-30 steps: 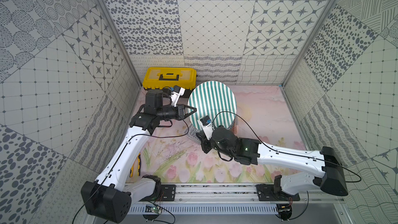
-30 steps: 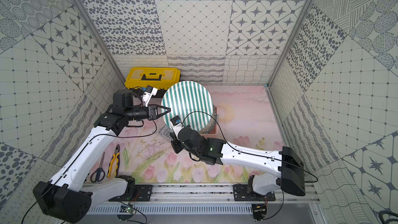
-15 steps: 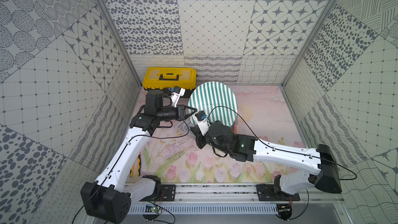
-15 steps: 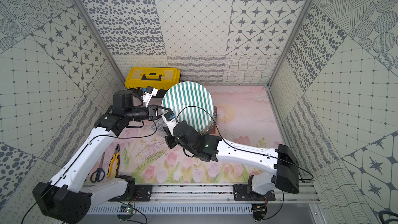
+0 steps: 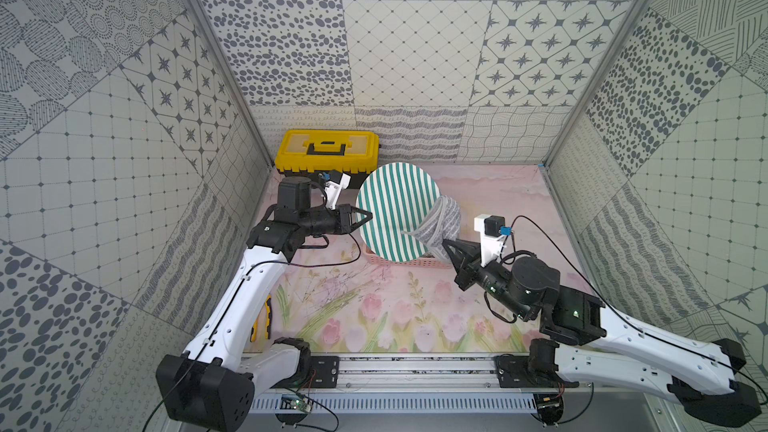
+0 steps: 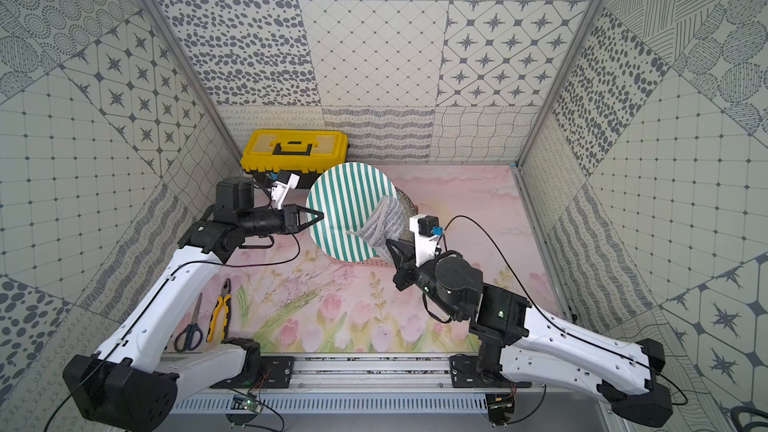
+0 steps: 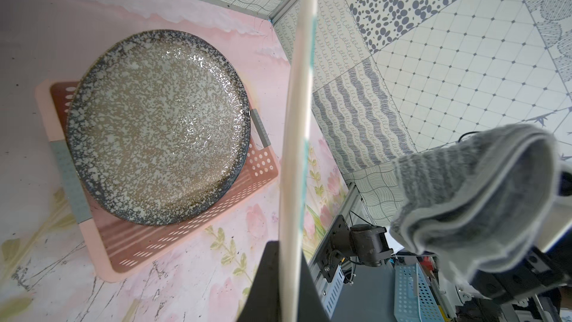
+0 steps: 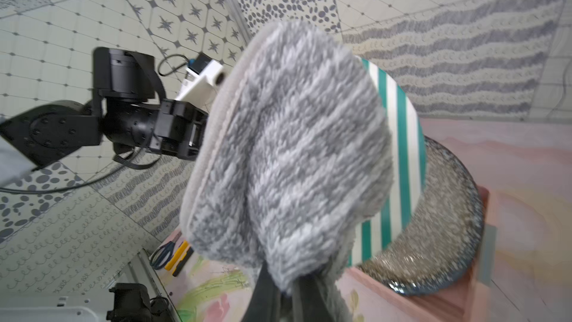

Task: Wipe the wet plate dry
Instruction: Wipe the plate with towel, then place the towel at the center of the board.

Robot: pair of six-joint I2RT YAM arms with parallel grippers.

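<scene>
I see the mat clear (image 5: 442, 310) in front of the pink basket, so my right gripper should keep bringing the grey cloth down there (image 6: 402, 312) and let go of it.
My left gripper (image 5: 368, 216) (image 6: 320, 214) is shut on the left rim of a green-and-white striped plate (image 5: 395, 205) (image 6: 345, 209) and holds it up on edge above the mat. The left wrist view shows this plate (image 7: 297, 119) edge-on, running up from the left gripper (image 7: 289, 274). A grey fluffy cloth (image 5: 440, 222) (image 6: 384, 222) hangs clear of the plate, in front of its lower right face, with my right gripper (image 5: 444, 243) (image 6: 388, 243) shut on it. In the right wrist view the cloth (image 8: 294, 150) fills the middle above the right gripper (image 8: 291, 292) and hides most of the plate (image 8: 399, 137).
A speckled, glistening plate (image 7: 158, 125) (image 8: 433, 227) rests on a pink basket (image 7: 105, 267) (image 5: 376, 257) below the held plate. A yellow toolbox (image 5: 326, 151) stands at the back left. Pliers (image 6: 218, 317) and scissors (image 6: 189, 332) lie at the front left.
My right arm has swung to the right, carrying the cloth across the striped plate from its lower left to its lower right. The left arm has shifted the plate a little to the left and tilted it.
</scene>
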